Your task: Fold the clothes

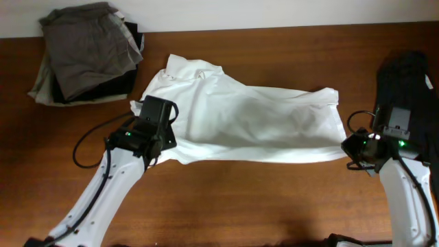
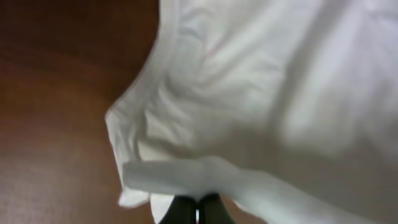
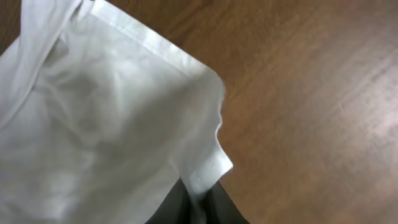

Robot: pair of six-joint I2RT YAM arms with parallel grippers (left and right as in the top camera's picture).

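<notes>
The shirt's end bunches (image 2: 144,149) past the spot where my left gripper holds the shirt's near edge, so next I put that edge down and spread out the shirt's loose corner (image 2: 132,198) before I fold further.
A white shirt (image 1: 254,120) lies spread across the middle of the wooden table, folded lengthwise. My left gripper (image 1: 159,152) is shut on the shirt's near left edge; the left wrist view shows its black fingers (image 2: 198,211) pinched together on the white cloth (image 2: 261,93). My right gripper (image 1: 348,151) is shut on the shirt's near right corner; the right wrist view shows the hemmed corner (image 3: 214,165) clamped between its fingers (image 3: 198,208).
A stack of folded grey and dark clothes (image 1: 89,51) sits at the far left corner. A dark garment (image 1: 411,82) lies at the right edge, beside my right arm. Bare wood (image 1: 260,199) stretches along the near side.
</notes>
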